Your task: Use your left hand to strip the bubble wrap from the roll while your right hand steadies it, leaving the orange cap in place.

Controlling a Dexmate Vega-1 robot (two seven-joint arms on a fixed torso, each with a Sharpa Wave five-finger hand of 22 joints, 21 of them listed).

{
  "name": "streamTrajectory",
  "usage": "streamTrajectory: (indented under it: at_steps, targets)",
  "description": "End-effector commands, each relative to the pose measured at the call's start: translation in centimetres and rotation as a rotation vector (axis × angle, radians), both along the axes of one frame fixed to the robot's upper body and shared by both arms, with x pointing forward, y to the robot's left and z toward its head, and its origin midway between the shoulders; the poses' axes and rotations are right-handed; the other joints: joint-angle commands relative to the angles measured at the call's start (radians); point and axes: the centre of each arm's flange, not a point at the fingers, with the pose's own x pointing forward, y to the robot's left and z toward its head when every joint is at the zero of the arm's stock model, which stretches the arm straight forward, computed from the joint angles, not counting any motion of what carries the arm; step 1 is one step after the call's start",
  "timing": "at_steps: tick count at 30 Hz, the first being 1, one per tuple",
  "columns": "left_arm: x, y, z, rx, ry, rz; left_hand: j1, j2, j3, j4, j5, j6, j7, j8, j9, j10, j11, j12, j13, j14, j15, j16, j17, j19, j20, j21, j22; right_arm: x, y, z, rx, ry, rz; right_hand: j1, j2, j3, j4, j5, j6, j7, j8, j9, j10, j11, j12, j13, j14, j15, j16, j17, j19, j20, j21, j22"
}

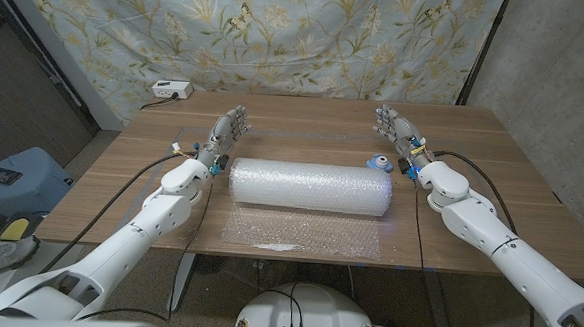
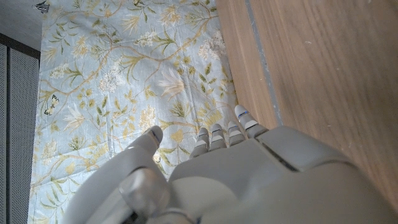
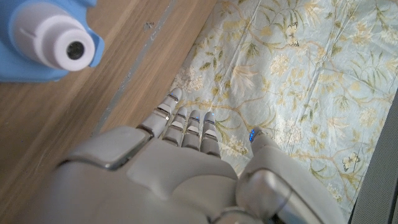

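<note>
The loose sheet [image 1: 304, 233] comes out from along the roll's front edge [image 1: 307, 209], so I expect it to come along as a wide flap when I lift the roll.
A long roll of bubble wrap [image 1: 309, 185] lies on its side across the middle of the wooden table [image 1: 492, 164]. A loose sheet of wrap [image 1: 303, 234] spreads from it toward the front edge. Behind the roll's right end sits a blue piece with a white round cap [image 1: 377, 162] [image 3: 50, 40]. My left hand [image 1: 225, 135] [image 2: 236, 174] stands just off the roll's left end, fingers apart and raised, holding nothing. My right hand [image 1: 399, 132] [image 3: 180, 168] stands behind and right of the roll's right end, beside the blue piece, fingers apart and empty.
A small white box [image 1: 172, 89] sits at the table's back left edge. A floral curtain [image 1: 279, 33] hangs behind the table. On the floor to the left stands a blue bin [image 1: 16, 179]. Black cables run along both forearms.
</note>
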Motion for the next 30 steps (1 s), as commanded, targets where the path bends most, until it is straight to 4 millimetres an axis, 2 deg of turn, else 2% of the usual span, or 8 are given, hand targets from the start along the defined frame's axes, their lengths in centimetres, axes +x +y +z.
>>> streamTrajectory:
  at_steps: [1,10,16,30]
  targets:
    - [-0.2,-0.1,-0.2,-0.014,-0.008,0.001,0.011,-0.001,0.001,-0.010,-0.003,0.003,0.003,0.004,0.003,0.005,0.002,0.005,0.003,0.008,0.005,0.000,0.002,0.004,0.004,-0.004,0.004,-0.8,0.6,1.9,-0.176,0.002,-0.062,0.023,-0.002,0.005,-0.022,-0.004,0.007,0.000,0.005,0.005,0.002,0.015,-0.001,0.003,-0.001,0.025,0.000,-0.001,-0.010,0.022,-0.002,0.004]
    - [-0.3,0.6,-0.6,-0.005,0.000,-0.001,0.017,-0.003,0.004,-0.020,-0.004,0.002,0.002,0.003,0.003,0.006,0.004,0.004,0.003,0.008,0.005,-0.001,0.001,0.004,0.006,-0.008,0.004,-2.3,2.7,4.2,-0.352,-0.010,-0.145,0.042,-0.006,0.010,-0.045,-0.009,-0.003,0.012,0.000,0.005,-0.004,0.027,-0.002,0.004,-0.006,0.040,0.001,-0.003,-0.020,0.036,-0.002,0.005]
    - [-0.2,0.7,-0.9,-0.003,0.007,-0.017,0.021,-0.003,0.006,-0.027,-0.004,0.001,0.003,0.002,0.003,0.006,0.004,0.003,0.003,0.009,0.006,-0.002,0.001,0.004,0.007,-0.012,0.004,-3.4,4.1,5.4,-0.454,-0.015,-0.186,0.060,-0.009,0.014,-0.066,-0.012,-0.021,0.012,-0.007,0.005,-0.018,0.017,-0.006,0.005,-0.010,0.047,0.001,-0.005,-0.030,0.043,-0.003,0.005]
    - [-0.6,0.8,-0.5,0.011,0.004,-0.024,0.031,-0.002,0.011,-0.042,-0.004,0.002,0.004,0.001,0.003,0.007,0.006,0.002,0.003,0.008,0.006,-0.004,0.001,0.007,0.007,-0.019,0.005,-5.3,5.9,6.1,-0.570,-0.006,-0.215,0.090,-0.012,0.021,-0.102,-0.019,-0.053,0.023,-0.012,0.005,-0.052,0.034,-0.013,0.006,-0.033,0.061,-0.003,-0.005,-0.055,0.056,-0.005,0.006]
